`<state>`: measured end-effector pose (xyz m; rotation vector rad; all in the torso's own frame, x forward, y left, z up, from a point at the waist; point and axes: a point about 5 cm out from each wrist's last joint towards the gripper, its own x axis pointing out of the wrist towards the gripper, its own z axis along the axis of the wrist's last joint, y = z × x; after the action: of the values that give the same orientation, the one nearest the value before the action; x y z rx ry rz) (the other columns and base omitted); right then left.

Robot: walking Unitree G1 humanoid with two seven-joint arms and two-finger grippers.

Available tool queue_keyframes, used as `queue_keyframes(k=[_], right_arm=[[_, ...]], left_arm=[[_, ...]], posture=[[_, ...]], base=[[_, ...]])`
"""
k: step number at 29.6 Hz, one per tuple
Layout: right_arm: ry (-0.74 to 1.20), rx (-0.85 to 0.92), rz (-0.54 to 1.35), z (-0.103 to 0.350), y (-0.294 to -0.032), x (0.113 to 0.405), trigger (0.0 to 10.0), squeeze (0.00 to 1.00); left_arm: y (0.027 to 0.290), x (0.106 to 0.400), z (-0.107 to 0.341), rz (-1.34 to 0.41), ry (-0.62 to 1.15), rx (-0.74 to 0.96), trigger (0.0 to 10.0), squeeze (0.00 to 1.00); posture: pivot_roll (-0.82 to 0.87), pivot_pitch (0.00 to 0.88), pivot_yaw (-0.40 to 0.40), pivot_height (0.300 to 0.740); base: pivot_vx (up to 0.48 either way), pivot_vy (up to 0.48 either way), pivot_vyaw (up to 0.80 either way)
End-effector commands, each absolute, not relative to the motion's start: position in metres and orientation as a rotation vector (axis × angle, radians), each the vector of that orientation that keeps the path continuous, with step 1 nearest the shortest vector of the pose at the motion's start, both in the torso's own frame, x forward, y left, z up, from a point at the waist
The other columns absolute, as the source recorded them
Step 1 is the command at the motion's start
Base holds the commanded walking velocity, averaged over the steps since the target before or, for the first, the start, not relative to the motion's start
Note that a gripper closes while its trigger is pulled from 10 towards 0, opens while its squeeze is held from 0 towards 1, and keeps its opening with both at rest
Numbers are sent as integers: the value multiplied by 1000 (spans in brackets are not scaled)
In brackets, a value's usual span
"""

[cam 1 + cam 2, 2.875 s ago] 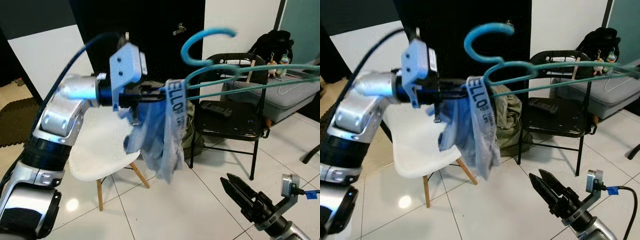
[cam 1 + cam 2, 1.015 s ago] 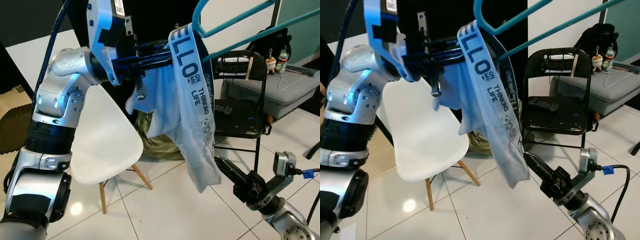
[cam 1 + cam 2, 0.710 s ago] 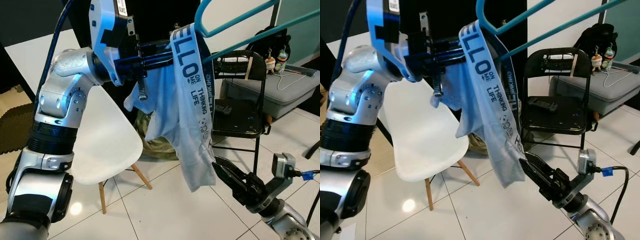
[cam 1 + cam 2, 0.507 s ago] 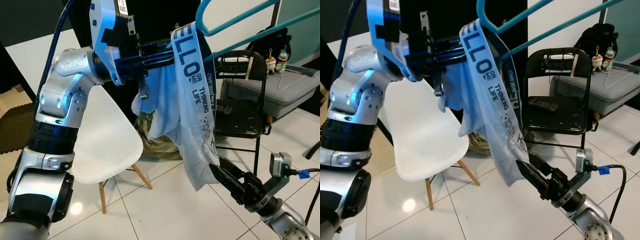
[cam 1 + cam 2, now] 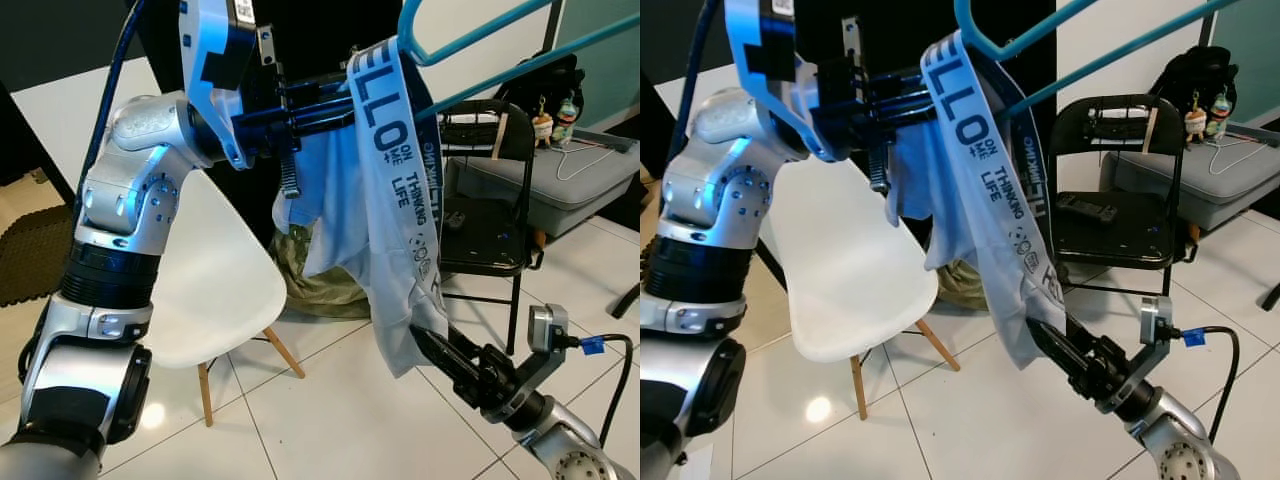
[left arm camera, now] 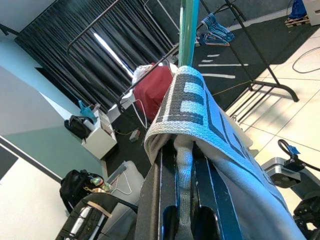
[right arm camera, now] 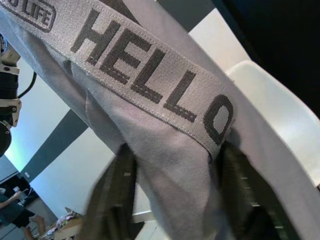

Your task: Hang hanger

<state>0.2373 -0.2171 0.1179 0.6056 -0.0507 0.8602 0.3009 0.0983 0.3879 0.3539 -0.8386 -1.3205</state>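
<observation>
The HELLO band is hanging loose with its dark inside (image 5: 431,152) showing. The garment (image 5: 372,235) should therefore stretch open around the hanger when I pull its other end.
A teal hanger (image 5: 478,40) slants up to the right, with a grey garment (image 5: 398,210) bearing a "HELLO" band draped over its near end. My left gripper (image 5: 335,105) is held high and is shut on that cloth-covered end; in the left wrist view its fingers (image 6: 165,200) pinch a fold of cloth below the teal rod (image 6: 188,30). My right gripper (image 5: 428,347) reaches up from the lower right to the garment's bottom hem. In the right wrist view it (image 7: 175,200) stands open, and its fingers (image 7: 117,197) straddle the hanging cloth.
A white shell chair (image 5: 205,290) stands below my left arm. A black folding chair (image 5: 490,240) is behind the garment, with an olive bag (image 5: 325,285) on the floor between the chairs. A grey padded seat (image 5: 575,180) and a black backpack (image 5: 545,80) sit at the far right.
My left arm has lifted the hanger and garment higher. My right gripper has risen and moved left, from clear of the cloth up to its bottom hem. The garment has swung slightly.
</observation>
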Motion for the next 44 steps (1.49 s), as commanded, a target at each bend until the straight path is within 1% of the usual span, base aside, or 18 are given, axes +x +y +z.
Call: queue_keyframes(k=[1, 8, 17, 18, 20, 21, 23, 24, 25, 26, 27, 29, 33, 35, 37, 41, 42, 44], right_arm=[[-70, 609, 863, 120, -214, 240, 0, 0], [-91, 603, 845, 124, -221, 240, 0, 0], [-112, 570, 812, 128, -230, 239, 0, 0], [-119, 528, 772, 130, -235, 242, 0, 0], [-119, 528, 772, 130, -235, 242, 0, 0], [-115, 469, 711, 132, -243, 247, 0, 0], [-115, 469, 711, 132, -243, 247, 0, 0], [-100, 391, 620, 134, -252, 254, 0, 0], [-55, 273, 472, 136, -266, 267, 0, 0], [-55, 273, 472, 136, -266, 267, 0, 0], [-10, 160, 360, 137, -277, 277, 0, 0], [43, 30, 241, 138, -289, 287, 0, 0], [68, -28, 196, 137, -293, 291, 0, 0], [81, -70, 128, 137, -298, 296, 0, 0], [88, -102, 100, 137, -301, 298, 0, 0], [91, -146, 86, 137, -301, 301, 0, 0], [66, -147, 95, 140, -297, 304, 0, 0], [47, -144, 100, 143, -295, 307, 0, 0]], left_arm=[[101, 297, 392, -1319, -867, 356, 10000, 0], [102, 301, 387, -1291, -845, 360, 10000, 0], [114, 327, 369, -1120, -714, 401, 10000, 0], [119, 338, 354, -1054, -633, 435, 10000, 0], [119, 338, 354, -1054, -633, 435, 10000, 0], [125, 345, 332, -1024, -546, 450, 10000, 0], [125, 345, 332, -1024, -546, 450, 10000, 0], [130, 346, 305, -1034, -470, 445, 10000, 0], [135, 333, 273, -1133, -392, 388, 10000, 0], [135, 333, 273, -1133, -392, 388, 10000, 0], [139, 319, 250, -1222, -338, 304, 10000, 0], [142, 300, 230, -1322, -291, 202, 10000, 0], [148, 293, 223, -1347, -268, 152, 10000, 0], [156, 285, 217, -1355, -259, 64, 10000, 0], [158, 281, 213, -1359, -257, 36, 10000, 0], [151, 279, 200, -1314, -239, 8, 10000, 0], [146, 280, 192, -1265, -231, 4, 10000, 0], [142, 281, 186, -1233, -225, 1, 10000, 0]], posture=[[-13, 0, 130, 740], [-18, 0, 128, 740], [-18, 0, 126, 740], [-18, 0, 126, 740], [-18, 0, 126, 740], [-18, 0, 126, 740], [-18, 0, 126, 740], [-28, 0, 129, 740], [-29, 0, 124, 740], [-29, 0, 124, 740], [-31, 0, 120, 740], [-24, 0, 107, 740], [-11, 0, 96, 740], [-5, 0, 88, 740], [-4, 0, 83, 740], [-1, 0, 73, 740], [-3, 0, 68, 740], [-5, 0, 67, 740]], base=[[0, 0, 0], [0, 0, 0], [0, 0, 0], [0, 0, 0], [0, 0, 0], [0, 0, 0], [0, 0, 0], [0, 0, 0], [0, 0, 0], [0, 0, 0], [0, 0, 0], [0, 0, 0], [0, 0, 0], [0, 0, 0], [0, 0, 0], [0, 0, 0], [0, 0, 0], [0, 0, 0]])
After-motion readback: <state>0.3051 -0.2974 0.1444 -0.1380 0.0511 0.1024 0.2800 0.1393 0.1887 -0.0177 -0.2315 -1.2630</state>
